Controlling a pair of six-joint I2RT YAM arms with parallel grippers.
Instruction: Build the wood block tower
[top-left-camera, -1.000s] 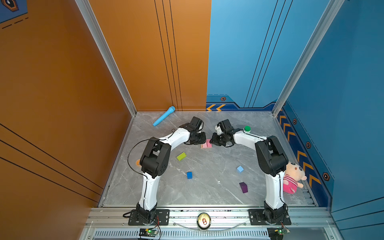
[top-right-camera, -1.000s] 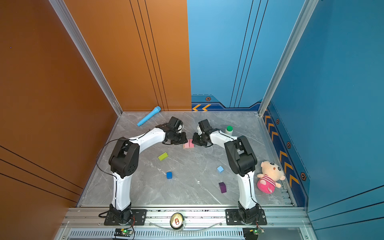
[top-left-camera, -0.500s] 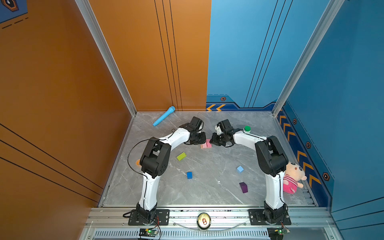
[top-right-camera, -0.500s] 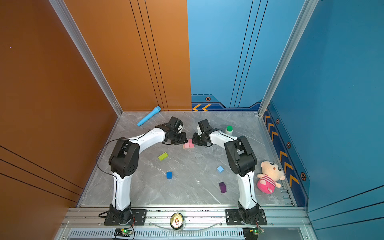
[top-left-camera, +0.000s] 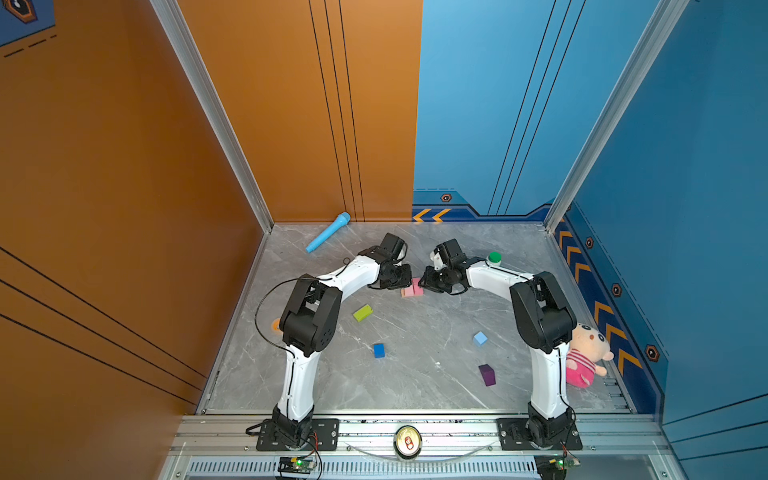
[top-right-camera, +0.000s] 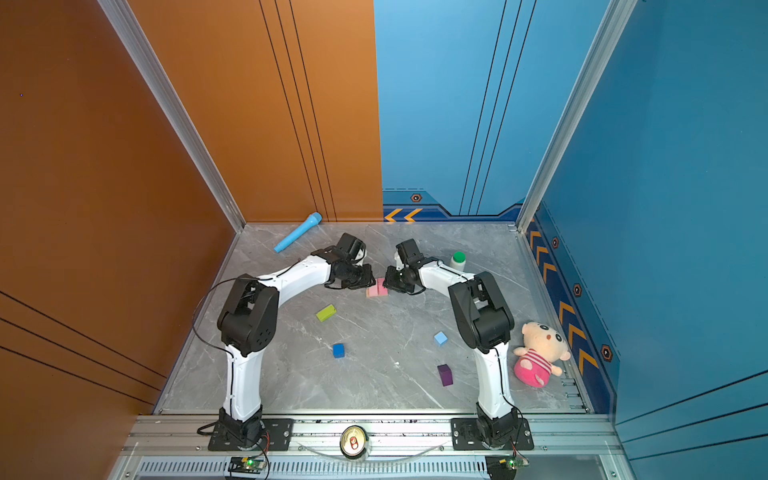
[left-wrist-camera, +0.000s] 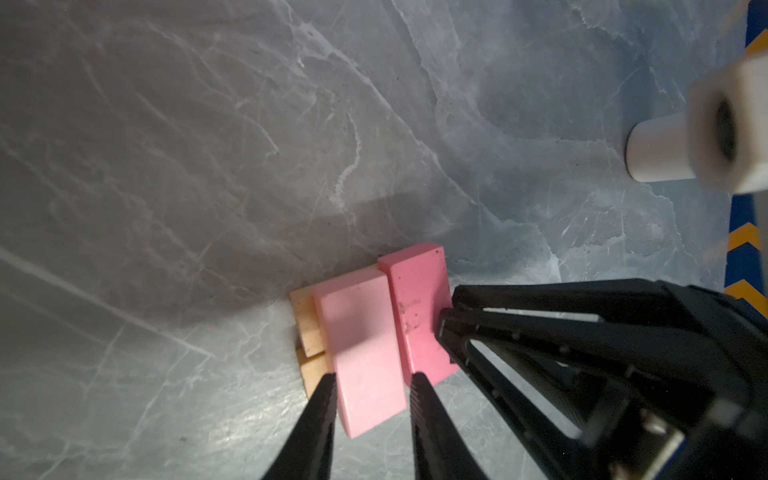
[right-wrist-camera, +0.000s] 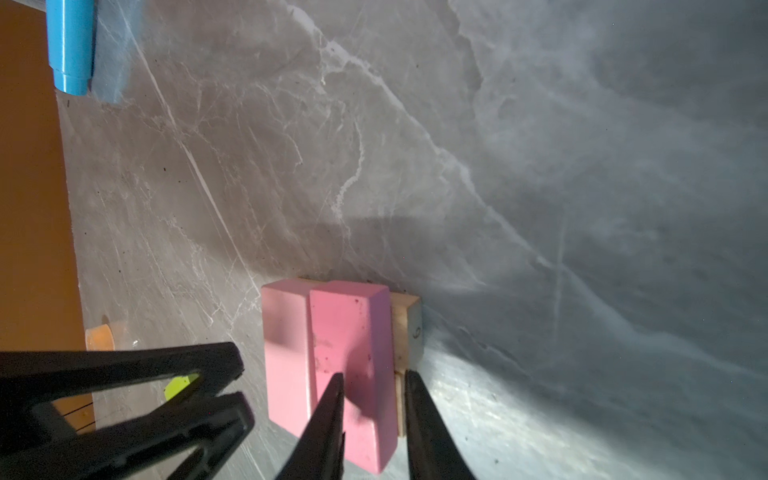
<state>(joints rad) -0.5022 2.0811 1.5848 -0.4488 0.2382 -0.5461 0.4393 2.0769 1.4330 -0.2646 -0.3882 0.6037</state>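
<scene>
The tan bars' ends (left-wrist-camera: 308, 350) are out of line with each other under the pink bars, so my right gripper should move back, close and push the ends (right-wrist-camera: 407, 352) beside the darker pink bar.
Two pink bars (top-left-camera: 413, 287) lie side by side on two tan bars (left-wrist-camera: 307, 328) at the back middle of the floor. My left gripper (left-wrist-camera: 374, 380) straddles the paler pink bar (left-wrist-camera: 361, 345); one finger touches it and a thin gap shows at the other. My right gripper (right-wrist-camera: 374, 378) stands open over the darker pink bar (right-wrist-camera: 349, 332), which rests on the tan bars (right-wrist-camera: 401, 328). Loose in both top views are the lime-green bar (top-left-camera: 362, 312), dark-blue cube (top-left-camera: 378, 350), light-blue cube (top-left-camera: 480, 338) and purple block (top-left-camera: 486, 375).
A light-blue toy microphone (top-left-camera: 328, 232) lies by the back wall. A white bottle with a green cap (top-left-camera: 494, 258) stands behind the right arm. A pink plush doll (top-left-camera: 586, 353) sits at the right wall. A can (top-left-camera: 408, 441) rests on the front rail.
</scene>
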